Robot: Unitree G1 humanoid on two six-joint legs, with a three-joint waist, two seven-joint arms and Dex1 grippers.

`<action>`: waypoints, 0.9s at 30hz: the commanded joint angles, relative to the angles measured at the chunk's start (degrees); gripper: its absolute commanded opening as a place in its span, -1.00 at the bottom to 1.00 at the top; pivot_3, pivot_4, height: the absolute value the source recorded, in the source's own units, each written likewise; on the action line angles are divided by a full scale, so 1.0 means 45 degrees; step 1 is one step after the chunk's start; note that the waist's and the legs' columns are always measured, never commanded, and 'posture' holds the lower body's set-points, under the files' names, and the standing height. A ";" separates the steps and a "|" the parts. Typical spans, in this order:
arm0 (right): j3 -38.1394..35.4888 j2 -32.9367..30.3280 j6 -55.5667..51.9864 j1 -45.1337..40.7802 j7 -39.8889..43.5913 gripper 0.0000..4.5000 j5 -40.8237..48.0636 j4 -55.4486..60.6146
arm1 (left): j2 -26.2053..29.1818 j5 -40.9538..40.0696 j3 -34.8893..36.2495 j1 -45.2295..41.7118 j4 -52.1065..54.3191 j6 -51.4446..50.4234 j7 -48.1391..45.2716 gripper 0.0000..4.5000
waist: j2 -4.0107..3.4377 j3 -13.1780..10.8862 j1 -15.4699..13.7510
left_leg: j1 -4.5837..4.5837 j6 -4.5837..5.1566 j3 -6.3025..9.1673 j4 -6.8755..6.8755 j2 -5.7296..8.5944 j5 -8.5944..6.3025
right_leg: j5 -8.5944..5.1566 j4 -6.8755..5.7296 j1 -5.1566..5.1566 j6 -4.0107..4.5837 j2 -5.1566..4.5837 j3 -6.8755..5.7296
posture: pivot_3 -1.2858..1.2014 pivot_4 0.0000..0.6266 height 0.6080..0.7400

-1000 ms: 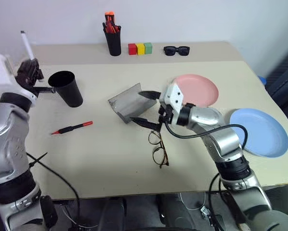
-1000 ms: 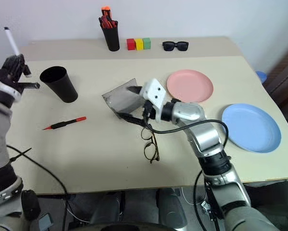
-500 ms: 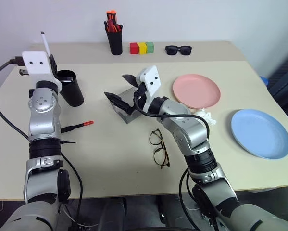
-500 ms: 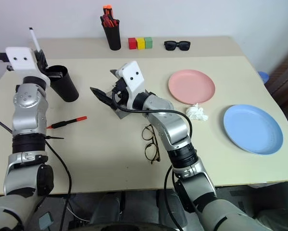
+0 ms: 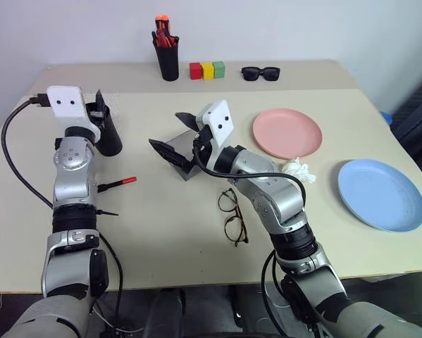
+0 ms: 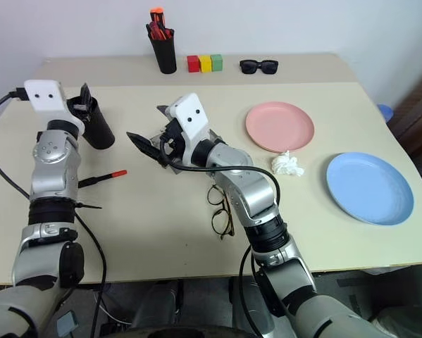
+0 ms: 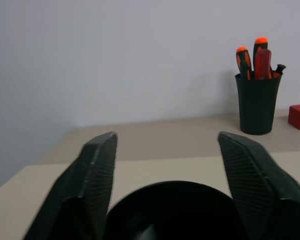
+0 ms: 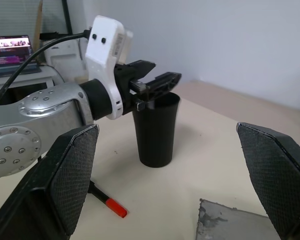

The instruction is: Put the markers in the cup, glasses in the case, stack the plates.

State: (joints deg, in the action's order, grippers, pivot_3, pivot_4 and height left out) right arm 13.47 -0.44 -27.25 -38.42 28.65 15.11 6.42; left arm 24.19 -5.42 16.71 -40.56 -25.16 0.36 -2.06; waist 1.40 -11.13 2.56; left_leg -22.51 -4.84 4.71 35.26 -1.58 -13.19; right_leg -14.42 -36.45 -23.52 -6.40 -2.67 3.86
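The black cup's wide opening point(image 7: 173, 209) is far bigger than the slim marker, so the black marker point(image 5: 117, 184) will sink down to its red cap and lean to one side when the robot drops it in.
The black cup point(image 5: 110, 138) stands at the table's left, and my left gripper point(image 5: 96, 106) hangs open right over its rim point(image 7: 174, 189) with nothing between its fingers. A black marker with a red cap point(image 5: 116, 184) lies on the table in front of the cup. My right gripper point(image 5: 172, 135) is wide open and empty, held above the grey case point(image 5: 189, 169), which it partly hides. The wire-frame glasses point(image 5: 232, 215) lie in front of the case. To the right sit the pink plate point(image 5: 287, 132) and, apart from it, the light blue plate point(image 5: 381, 194).
A black pot point(image 5: 166, 60) with red-orange-handled screwdrivers, three coloured blocks point(image 5: 206, 70) and black sunglasses point(image 5: 258, 72) line the back of the table. A crumpled white tissue point(image 5: 299, 170) lies between the two plates.
My left gripper has come right and down over the cup and opened; the white marker that stood up from it is gone from its fingers. The right gripper swung left, over the case.
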 commanded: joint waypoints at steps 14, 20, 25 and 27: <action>-0.0026 -0.2458 0.0340 0.0682 0.1882 1.00 0.0018 0.0960 | 0.6507 -0.4125 0.0018 0.6691 0.8677 -0.7978 -0.7232 0.61 | -0.0022 -0.0014 0.0309 | 0.0017 0.0001 -0.0003 -0.0019 -0.0019 0.0000 | -0.0037 0.0006 -0.0001 0.0062 0.0015 0.0004 | 0.03 -0.52 1.00; 0.0589 -0.4942 0.0931 0.1630 0.4535 1.00 0.0154 0.2156 | 0.7689 -0.2893 -0.2376 0.5830 0.7208 -0.8118 -0.8875 0.98 | -0.0024 -0.0020 0.0155 | 0.0003 0.0001 -0.0012 -0.0019 -0.0018 0.0000 | -0.0054 0.0043 0.0005 0.0089 0.0009 0.0003 | 0.03 -0.52 1.00; 0.0374 -0.6265 0.0708 0.1905 0.5829 1.00 0.0539 0.2493 | 0.7584 -0.1438 -0.4585 0.3781 0.4641 -0.7288 -1.0402 0.98 | -0.0024 -0.0020 0.0152 | 0.0004 0.0001 -0.0014 -0.0018 -0.0022 0.0000 | -0.0052 0.0038 -0.0001 0.0087 0.0019 0.0003 | 0.03 -0.52 1.00; 0.0407 -0.6777 0.0723 0.2037 0.6193 1.00 0.0473 0.2605 | 0.7559 -0.0893 -0.5445 0.3164 0.3850 -0.6911 -1.1288 0.98 | -0.0025 -0.0020 0.0162 | 0.0003 0.0001 -0.0021 -0.0020 -0.0024 -0.0001 | -0.0052 0.0040 -0.0002 0.0085 0.0020 0.0004 | 0.03 -0.52 1.00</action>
State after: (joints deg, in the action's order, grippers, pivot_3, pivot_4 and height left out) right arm 16.32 -30.22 -24.56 -29.30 55.15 16.51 15.71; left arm 57.70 -11.67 -6.08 -25.25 -6.26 -32.59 -50.02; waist 1.29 -11.22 3.29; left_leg -22.50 -4.83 4.61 35.16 -1.69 -13.20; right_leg -14.65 -36.27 -23.53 -6.03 -2.58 3.88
